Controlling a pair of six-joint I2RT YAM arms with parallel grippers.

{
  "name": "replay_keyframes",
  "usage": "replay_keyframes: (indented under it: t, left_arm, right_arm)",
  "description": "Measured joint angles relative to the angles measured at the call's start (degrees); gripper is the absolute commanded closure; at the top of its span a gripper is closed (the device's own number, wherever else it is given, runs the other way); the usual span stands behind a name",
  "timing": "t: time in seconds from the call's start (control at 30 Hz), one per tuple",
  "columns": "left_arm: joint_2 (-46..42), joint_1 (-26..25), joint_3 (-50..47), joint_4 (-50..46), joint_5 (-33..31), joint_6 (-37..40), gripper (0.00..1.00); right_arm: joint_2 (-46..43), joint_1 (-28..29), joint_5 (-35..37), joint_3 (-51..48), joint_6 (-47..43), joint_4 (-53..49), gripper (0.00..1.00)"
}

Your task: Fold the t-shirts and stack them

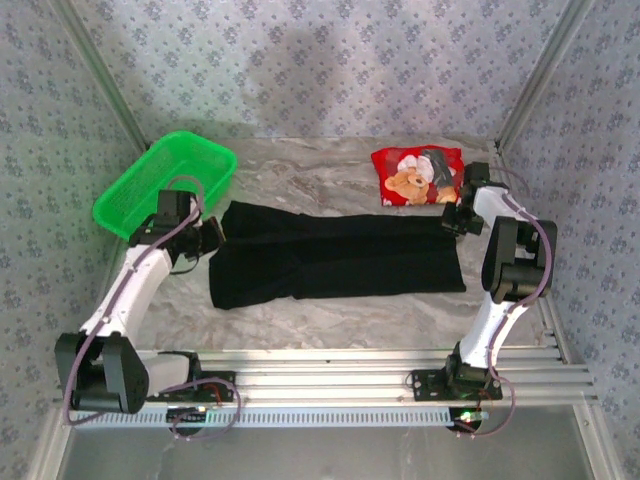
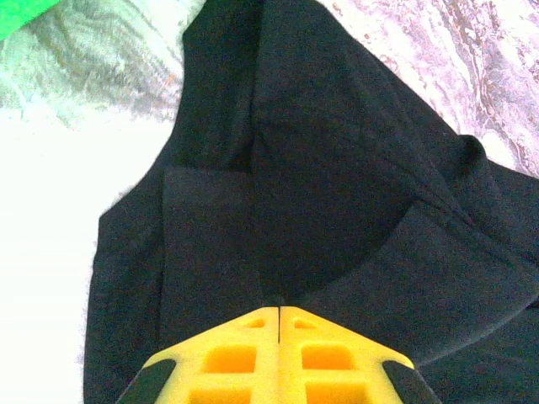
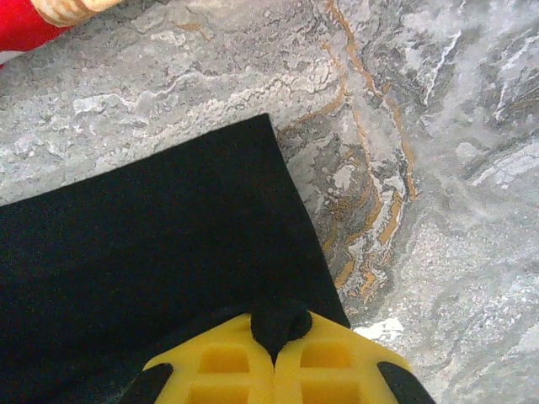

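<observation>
The folded sleeve [image 2: 209, 244] is inside the black t-shirt's edge, so the robot's left gripper should go on pulling it toward the t-shirt's near edge [image 1: 236, 302] until it lies straight, and then let go.
The black t-shirt [image 1: 335, 255] lies as a long band across the middle of the table, with the sleeve end bunched at the left. My left gripper [image 1: 210, 232] is at its upper left corner. In the left wrist view the yellow jaws [image 2: 279, 310] are shut and folds of black cloth [image 2: 320, 194] run into their tip. My right gripper [image 1: 453, 222] is at the upper right corner. It [image 3: 276, 337] is shut on a small wad of the black t-shirt [image 3: 152, 252]. The red teddy-bear t-shirt [image 1: 415, 175] lies folded to a small square at the back right.
A green mesh basket [image 1: 165, 185] stands at the back left, just beyond my left arm. Bare marbled tabletop [image 3: 438, 168] lies to the right of the black cloth. Aluminium rails [image 1: 350, 365] run along the near edge and patterned walls close in the sides.
</observation>
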Motion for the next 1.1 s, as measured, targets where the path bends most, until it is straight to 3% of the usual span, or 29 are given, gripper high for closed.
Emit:
replay_keyframes:
  t: [0.43, 1.1]
  left_arm:
    - [-6.43, -4.61, -4.98, -0.2, -0.79, -4.68, 1.0]
    - [-8.52, -5.27, -17.49, 0.94, -2.56, -9.9, 1.0]
  right_arm:
    - [0.02, 0.0, 1.42, -0.07, 1.22, 0.02, 1.0]
    - [0.55, 0.13, 1.86, -0.07, 1.29, -0.02, 1.0]
